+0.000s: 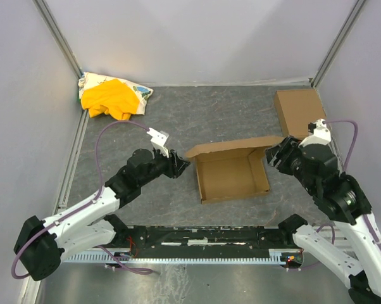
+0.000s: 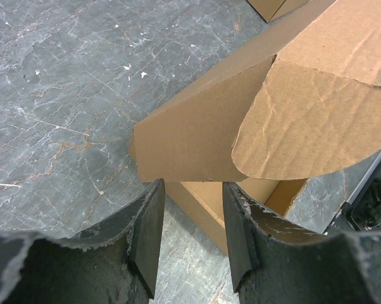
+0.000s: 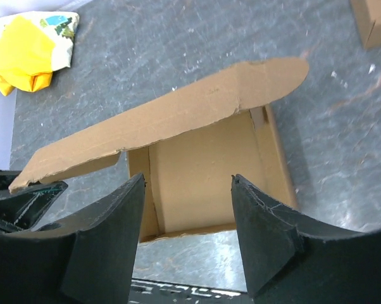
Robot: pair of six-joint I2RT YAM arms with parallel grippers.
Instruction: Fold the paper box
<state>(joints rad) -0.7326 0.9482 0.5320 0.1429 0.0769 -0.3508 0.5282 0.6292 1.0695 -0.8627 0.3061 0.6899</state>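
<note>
My right gripper should keep moving toward the rounded end (image 3: 273,80) of the lid, whose edge (image 1: 231,149) stands free above the tray, until my fingers straddle the lid, then close.
The paper box (image 1: 231,174) sits mid-table as a shallow brown tray with its walls up and its lid flap (image 1: 231,147) raised along the far side. My left gripper (image 1: 183,164) is open and empty just left of the lid's left corner; in the left wrist view (image 2: 192,187) that corner (image 2: 197,139) hangs right in front of the fingertips. My right gripper (image 1: 273,155) is open and empty at the box's right end; the right wrist view (image 3: 187,180) looks into the tray (image 3: 203,171) under the lid (image 3: 178,117).
A smaller ready-folded brown box (image 1: 298,113) lies at the back right. A yellow cloth on a printed bag (image 1: 111,96) lies at the back left. White walls enclose the table; a rail (image 1: 203,237) runs along the near edge.
</note>
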